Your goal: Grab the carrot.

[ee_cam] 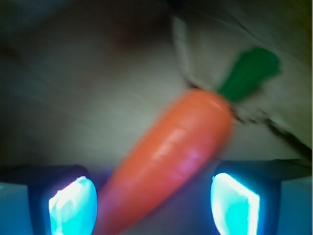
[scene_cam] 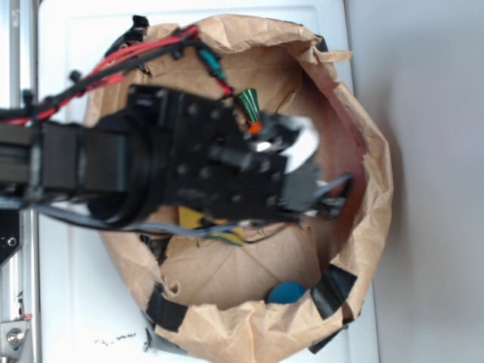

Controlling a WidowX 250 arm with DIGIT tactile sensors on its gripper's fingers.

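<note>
My gripper has the carrot's tapered end [ee_cam: 117, 208] slanting between its open fingers, so next I should keep them apart, line the gripper up with the carrot's orange body [ee_cam: 178, 142] and close around that.
The carrot [ee_cam: 176, 147] is glossy orange with a dark green stem top. In the wrist view it lies slantwise on brown paper, stem up to the right and tip down between my fingers. My gripper [ee_cam: 154, 205] is open around the tapered end. The left pad [ee_cam: 73, 205] is close to the tip, and a gap shows between the carrot and the right pad [ee_cam: 234, 203]. From the exterior view only the carrot's green stem [scene_cam: 249, 100] and a bit of orange peek out beside my gripper [scene_cam: 291, 144], which is lowered into the paper nest.
A crumpled brown paper wall [scene_cam: 363, 174], patched with black tape [scene_cam: 333, 291], rings the work area. A blue ball [scene_cam: 287, 293] lies at the near side and something yellow [scene_cam: 193, 219] sits under my arm. Red and black cables [scene_cam: 136, 57] run along the arm.
</note>
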